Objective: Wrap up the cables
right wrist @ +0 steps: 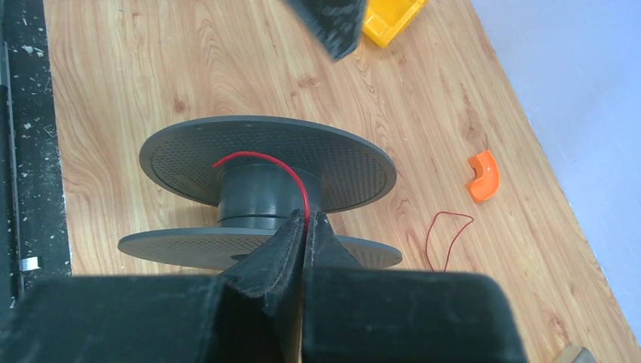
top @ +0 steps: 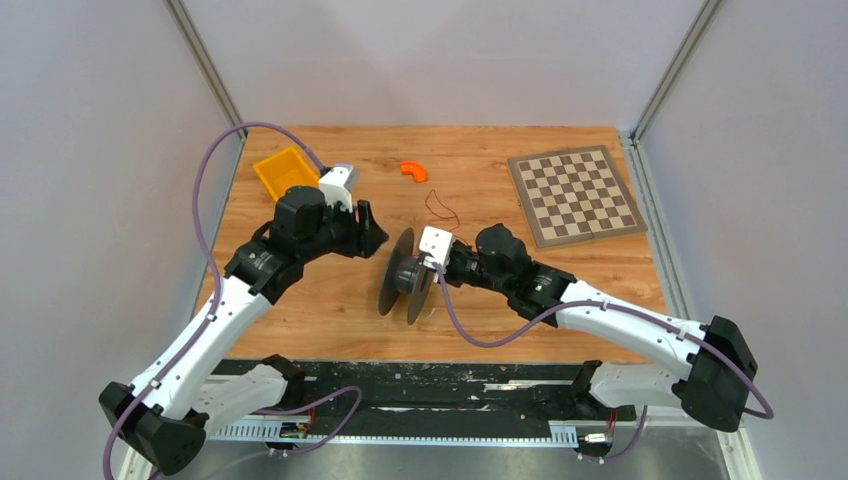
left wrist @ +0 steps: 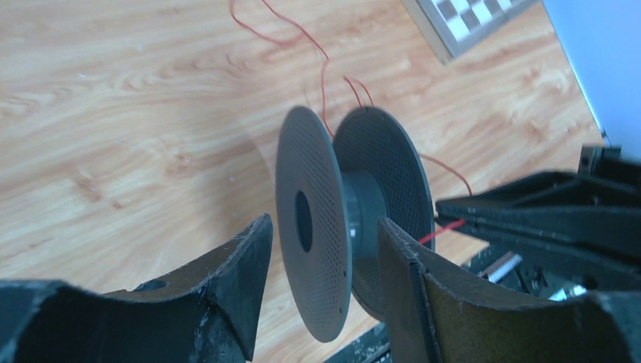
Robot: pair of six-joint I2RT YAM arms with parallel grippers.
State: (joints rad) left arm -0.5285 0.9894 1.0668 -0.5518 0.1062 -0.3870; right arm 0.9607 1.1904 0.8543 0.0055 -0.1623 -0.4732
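Note:
The spool can roll freely and my right gripper has the cable, so next my left gripper grips the spool's closer rim tightly before I wind the cable.
A dark grey spool stands on its two rims in the middle of the table. The cable, a thin red wire, trails from it in loose loops toward the back. In the right wrist view the cable curves over the spool's hub and runs down between the fingers of my right gripper, which is shut on it just outside the spool's nearer flange. My left gripper is open, a little short of the spool's left flange and not touching it; from above this left gripper sits just left of the spool.
A yellow bin sits at the back left, partly behind the left arm. An orange curved piece lies behind the cable's loops. A chessboard lies at the back right. The black strip along the table's near edge is close below the spool.

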